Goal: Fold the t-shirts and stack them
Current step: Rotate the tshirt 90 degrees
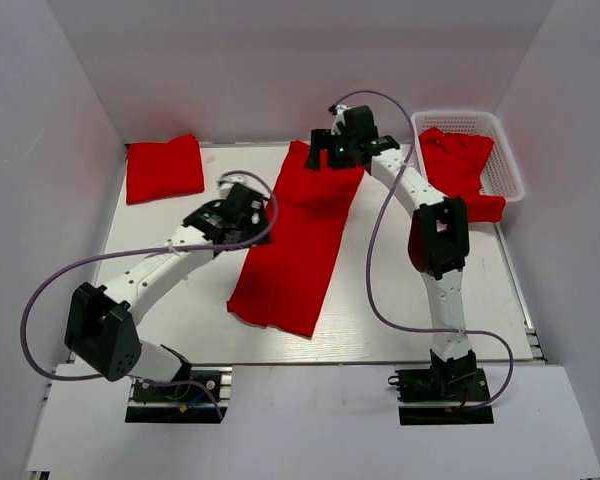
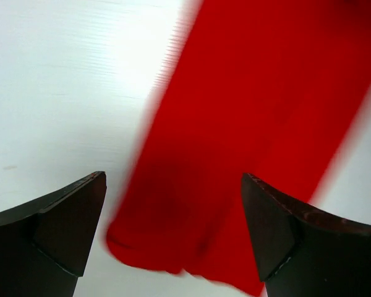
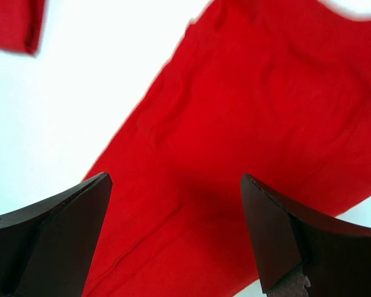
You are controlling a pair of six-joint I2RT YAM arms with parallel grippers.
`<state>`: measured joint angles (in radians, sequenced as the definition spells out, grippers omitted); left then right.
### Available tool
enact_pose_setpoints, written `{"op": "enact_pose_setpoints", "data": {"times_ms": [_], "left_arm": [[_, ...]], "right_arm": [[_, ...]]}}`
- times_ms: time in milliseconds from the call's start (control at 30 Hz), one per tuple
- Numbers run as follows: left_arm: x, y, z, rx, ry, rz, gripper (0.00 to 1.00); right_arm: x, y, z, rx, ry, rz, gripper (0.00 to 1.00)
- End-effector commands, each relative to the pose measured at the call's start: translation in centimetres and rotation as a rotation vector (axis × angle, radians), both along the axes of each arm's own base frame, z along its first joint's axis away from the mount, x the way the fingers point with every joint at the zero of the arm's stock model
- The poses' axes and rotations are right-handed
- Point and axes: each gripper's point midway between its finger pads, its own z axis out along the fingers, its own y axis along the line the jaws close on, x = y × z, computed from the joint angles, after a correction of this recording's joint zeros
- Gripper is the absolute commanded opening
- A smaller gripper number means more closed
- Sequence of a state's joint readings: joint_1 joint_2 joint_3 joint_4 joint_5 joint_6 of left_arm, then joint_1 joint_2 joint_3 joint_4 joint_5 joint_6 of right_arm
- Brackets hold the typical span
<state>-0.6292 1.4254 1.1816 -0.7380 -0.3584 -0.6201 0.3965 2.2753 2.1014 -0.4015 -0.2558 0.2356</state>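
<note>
The folded red t-shirt strip [image 1: 293, 240] lies at a slant across the table. My grippers should first turn it straight, then take its near end [image 1: 272, 318] and fold it toward the strip's far end.
A long red t-shirt [image 1: 292, 245], folded into a narrow strip, lies slanted across the middle of the table. My left gripper [image 1: 255, 207] hovers open at the strip's left edge, and in the left wrist view [image 2: 173, 210] blurred red cloth [image 2: 253, 111] lies below the spread fingers [image 2: 62, 229]. My right gripper [image 1: 327, 152] is open above the strip's far end, with its fingertips [image 3: 284, 235] apart over the cloth [image 3: 247, 124]. A second t-shirt [image 1: 164, 168] lies folded at the back left. A third t-shirt [image 1: 458, 165] hangs out of the basket.
A white lattice basket [image 1: 500, 150] stands at the back right corner. White walls close in the table on the left, back and right. A corner of another red cloth [image 3: 12, 25] shows at the upper left of the right wrist view.
</note>
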Motion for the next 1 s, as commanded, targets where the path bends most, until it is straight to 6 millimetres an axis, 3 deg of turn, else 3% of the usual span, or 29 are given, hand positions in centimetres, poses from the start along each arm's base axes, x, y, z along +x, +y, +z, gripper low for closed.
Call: {"op": "enact_pose_setpoints", "data": {"times_ms": [0,33,133,233,267,333,367,433,467,533,600,633,700,733,833,967], "left_arm": [[2.4,6.6,0.1,0.074,-0.068,0.194,1.0],[3.0,8.6,-0.4,0.076,-0.047,0.25,1.0],[4.6,10.4,-2.2,0.021,0.014,0.294,1.0],[6.5,10.0,-2.5,-0.092,0.022,0.239,1.0],[7.3,10.7,-2.8,-0.123,0.026,0.255,1.0],[8.5,10.1,-3.4,-0.206,0.05,0.186,1.0],[8.9,10.7,-2.9,-0.2,0.036,0.187,1.0],[9.9,9.9,-3.6,-0.238,0.069,0.125,1.0],[9.9,9.7,-3.9,-0.271,0.095,0.11,1.0],[9.9,9.3,-4.6,-0.273,0.108,0.076,1.0],[10.3,9.1,-4.2,-0.291,0.089,0.032,1.0],[10.2,9.1,-3.6,-0.287,0.073,0.009,1.0],[10.4,8.9,-2.2,-0.29,0.038,-0.011,1.0],[10.4,8.5,-1.7,-0.279,0.017,-0.041,1.0],[9.6,8.2,-0.9,-0.249,0.009,-0.088,1.0],[9.3,8.2,0.6,-0.226,0.001,-0.145,1.0]], "right_arm": [[-3.7,-1.2,-4.5,-0.144,0.16,-0.075,0.9],[-4.4,-1.7,-4.9,-0.145,0.185,-0.098,0.9],[-6.2,-2.3,-7.0,-0.184,0.251,-0.117,0.9],[-7.0,-2.3,-8.8,-0.208,0.286,-0.121,0.9],[-7.0,-2.4,-9.8,-0.215,0.307,-0.13,0.9],[-6.4,-2.8,-11.3,-0.223,0.347,-0.157,0.9],[-6.1,-2.8,-11.4,-0.23,0.349,-0.163,0.9],[-5.2,-3.2,-12.0,-0.243,0.345,-0.189,0.9],[-4.7,-4.0,-13.3,-0.26,0.365,-0.228,0.9],[-3.4,-4.2,-13.5,-0.252,0.359,-0.259,0.9],[-2.3,-5.5,-15.0,-0.243,0.384,-0.295,0.9],[-0.3,-6.2,-13.6,-0.209,0.339,-0.319,0.9],[0.9,-6.6,-14.4,-0.208,0.318,-0.305,0.9],[2.9,-6.2,-13.0,-0.169,0.242,-0.296,0.9],[6.4,-6.2,-9.2,-0.1,0.079,-0.223,0.9],[7.0,-6.3,-1.6,-0.09,-0.1,-0.16,0.9]]}}
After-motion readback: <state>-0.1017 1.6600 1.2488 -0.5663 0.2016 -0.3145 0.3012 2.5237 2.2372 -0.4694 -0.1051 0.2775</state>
